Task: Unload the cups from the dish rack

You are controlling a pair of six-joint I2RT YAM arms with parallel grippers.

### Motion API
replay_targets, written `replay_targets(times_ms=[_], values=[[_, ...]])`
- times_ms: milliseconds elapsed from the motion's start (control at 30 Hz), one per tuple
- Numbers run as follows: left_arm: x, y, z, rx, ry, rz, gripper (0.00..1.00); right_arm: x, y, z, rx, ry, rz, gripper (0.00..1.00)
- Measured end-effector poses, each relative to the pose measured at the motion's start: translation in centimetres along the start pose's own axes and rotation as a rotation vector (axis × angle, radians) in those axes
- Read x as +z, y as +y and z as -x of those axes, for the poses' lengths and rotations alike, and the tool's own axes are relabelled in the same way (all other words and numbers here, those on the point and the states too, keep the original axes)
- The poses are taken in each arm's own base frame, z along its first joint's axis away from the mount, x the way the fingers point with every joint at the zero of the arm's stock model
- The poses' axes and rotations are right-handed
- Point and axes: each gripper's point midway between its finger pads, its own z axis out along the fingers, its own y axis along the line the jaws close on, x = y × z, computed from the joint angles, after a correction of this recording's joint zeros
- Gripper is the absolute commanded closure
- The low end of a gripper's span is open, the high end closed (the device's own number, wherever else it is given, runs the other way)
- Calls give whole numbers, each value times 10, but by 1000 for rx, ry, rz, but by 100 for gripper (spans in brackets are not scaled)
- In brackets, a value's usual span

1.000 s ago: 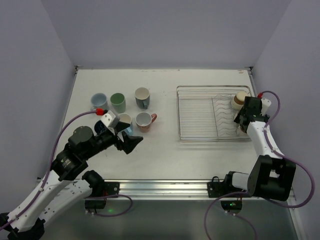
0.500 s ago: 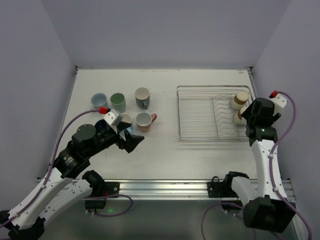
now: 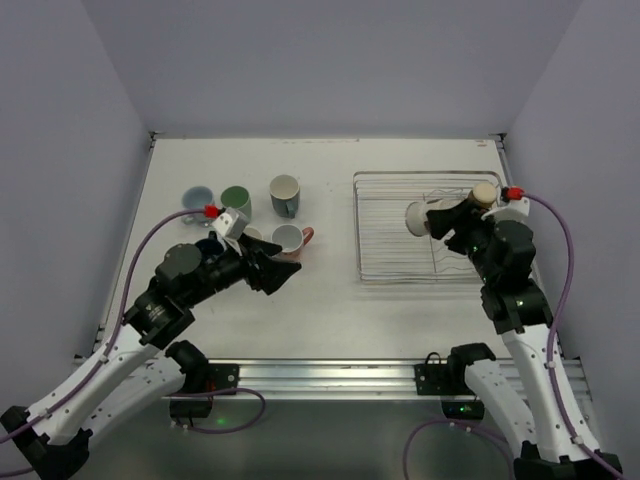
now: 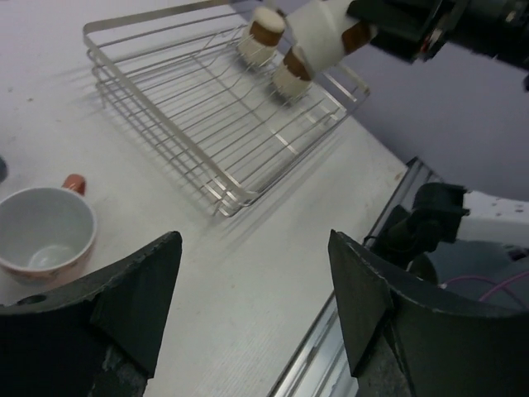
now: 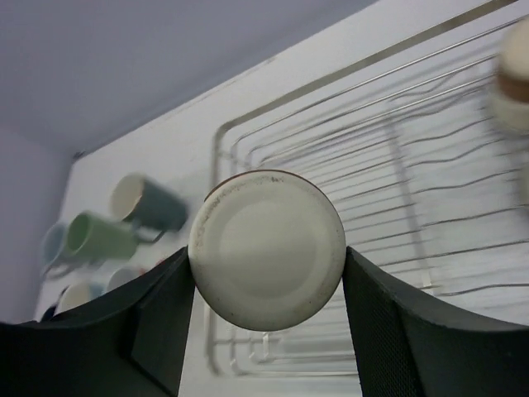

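Note:
The robot's right gripper is holding the beige cup on its side, far from the spot near the salmon-pink cup, so the robot should hand the beige cup over to its left gripper.
The silver wire dish rack sits at the right of the table. My right gripper is shut on a beige cup and holds it on its side above the rack. In the right wrist view that cup's round base sits clamped between both fingers. Two more beige cups stand among the rack's prongs. My left gripper is open and empty, high over the table beside a salmon-pink cup.
To the left of the rack stand a light blue cup, a green cup and a dark blue cup. Another pale cup is partly hidden behind my left wrist. The table's metal rail runs along the near edge.
My right gripper shut on a beige cup at the rack's right side, lifted it and swung it left over the rack. My left arm moved a little right and its jaws narrowed slightly.

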Motion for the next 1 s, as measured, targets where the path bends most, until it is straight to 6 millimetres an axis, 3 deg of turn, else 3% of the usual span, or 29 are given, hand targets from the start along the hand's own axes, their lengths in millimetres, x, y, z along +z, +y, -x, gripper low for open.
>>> replay_targets(times_ms=[133, 300, 467, 567, 667, 733, 767, 800, 833, 867, 933, 1000], values=[[20, -7, -10, -108, -5, -77, 30, -5, 70, -48, 68, 145, 332, 63], [49, -9, -26, -243, 33, -130, 33, -21, 138, -102, 113, 347, 621, 62], [60, -19, -16, -318, -3, -197, 39, -38, 183, -110, 148, 407, 834, 62], [62, -26, -8, -347, -31, -245, 49, -39, 197, -115, 174, 424, 906, 62], [64, -27, -9, -380, -41, -258, 65, -36, 207, -126, 210, 454, 944, 62], [66, -24, -14, -403, -32, -254, 88, -38, 214, -130, 227, 469, 971, 62], [65, -26, -15, -411, -30, -263, 100, -38, 216, -131, 238, 472, 975, 52], [63, -28, -11, -403, -46, -277, 100, -38, 217, -131, 256, 477, 976, 42], [61, -31, -6, -388, -62, -289, 100, -39, 218, -130, 268, 477, 981, 21], [58, -32, -4, -376, -70, -292, 100, -41, 220, -129, 276, 475, 986, 12], [57, -30, -3, -362, -58, -259, 100, -47, 222, -132, 260, 479, 999, 1], [57, -24, -4, -320, -27, -197, 100, -51, 220, -135, 229, 478, 993, 1]])
